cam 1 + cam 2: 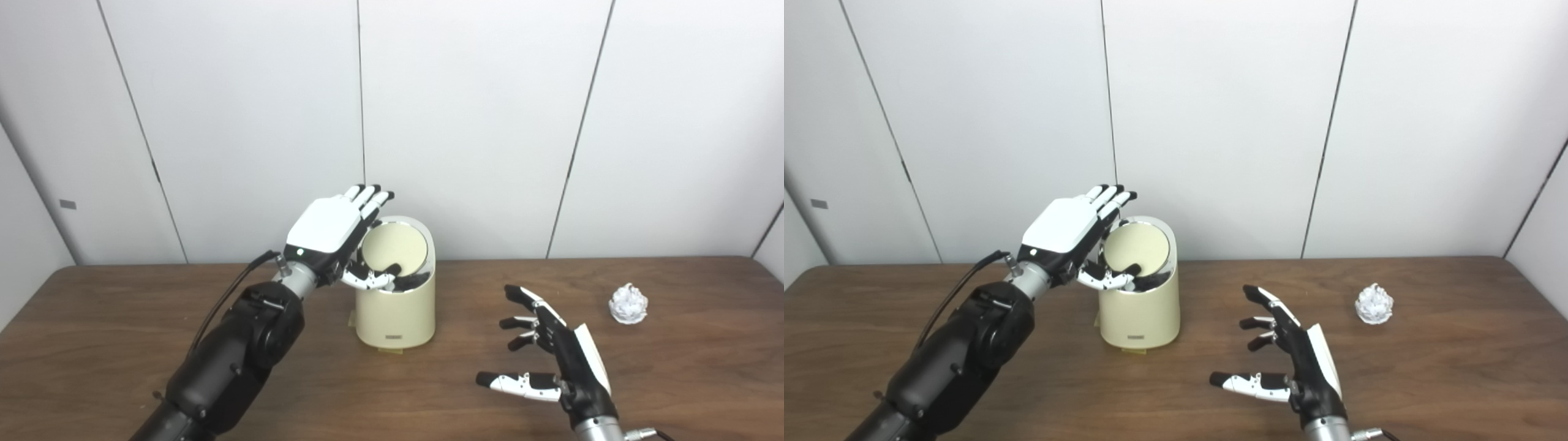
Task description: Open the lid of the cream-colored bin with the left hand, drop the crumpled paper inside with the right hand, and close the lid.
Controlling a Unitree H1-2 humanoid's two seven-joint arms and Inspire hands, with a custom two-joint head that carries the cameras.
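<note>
The cream-colored bin is tall and its round lid (394,246) is wider than the crumpled paper (628,304), so the paper will drop out of view when the robot lets it fall inside.
The cream-colored bin (396,312) stands at the middle of the brown table (122,318). Its round lid (395,247) is shut, and the dark, shiny front of the rim shows below it. My left hand (335,236) is at the bin's upper left. Its fingers are straight along the lid's left edge, its thumb is at the shut lid's front edge, and it grips nothing. My right hand (551,355) is open and empty, low over the table in front and to the right of the bin. The crumpled white paper (628,303) lies on the table at the far right, apart from both hands.
A white panelled wall (478,122) runs close behind the table and the bin. A small flat tab (389,351) shows under the bin's front.
</note>
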